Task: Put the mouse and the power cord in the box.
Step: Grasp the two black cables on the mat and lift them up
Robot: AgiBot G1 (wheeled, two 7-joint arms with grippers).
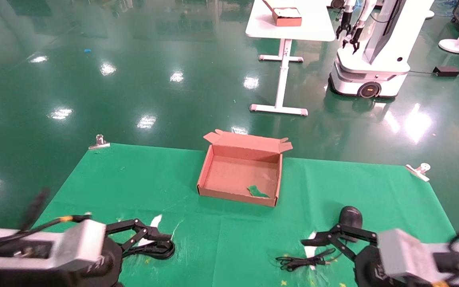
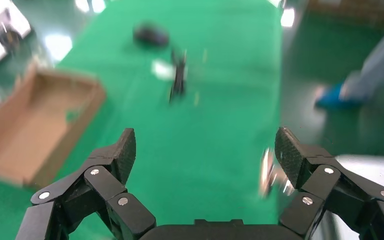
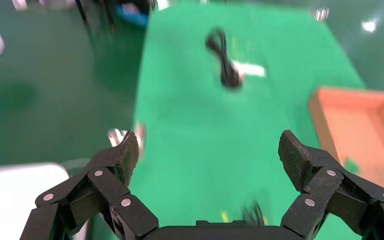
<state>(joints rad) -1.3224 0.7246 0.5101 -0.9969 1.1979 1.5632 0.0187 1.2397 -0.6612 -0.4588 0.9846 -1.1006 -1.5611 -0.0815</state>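
Note:
My gripper is going to lift the bundle, and a short length of cable [image 1: 340, 255] connects the bundle to the black mouse [image 1: 350, 218], so the mouse will hang down below it.
The open brown box [image 1: 213, 171] sits mid-table with its lid flap standing at the back, and it also shows in the left wrist view [image 2: 35, 125] and the right wrist view [image 3: 360, 125]. The black mouse [image 1: 351, 217] lies on the green cloth right of the box, just beyond my right gripper [image 1: 317, 241], which is open and empty. The mouse's thin cable bundle [image 1: 301, 261] lies beside that gripper. The coiled power cord [image 1: 155, 250] lies at the front left, under my open, empty left gripper [image 1: 161, 235]. The left wrist view shows the mouse [image 2: 151, 35] far off; the right wrist view shows the cord [image 3: 225, 60].
A green scrap [image 1: 258, 192] lies inside the box. Metal clips [image 1: 99, 141] [image 1: 419, 170] hold the cloth at the table's far corners. Beyond the table stand a white table [image 1: 293, 24] with a smaller brown box and another robot [image 1: 373, 48].

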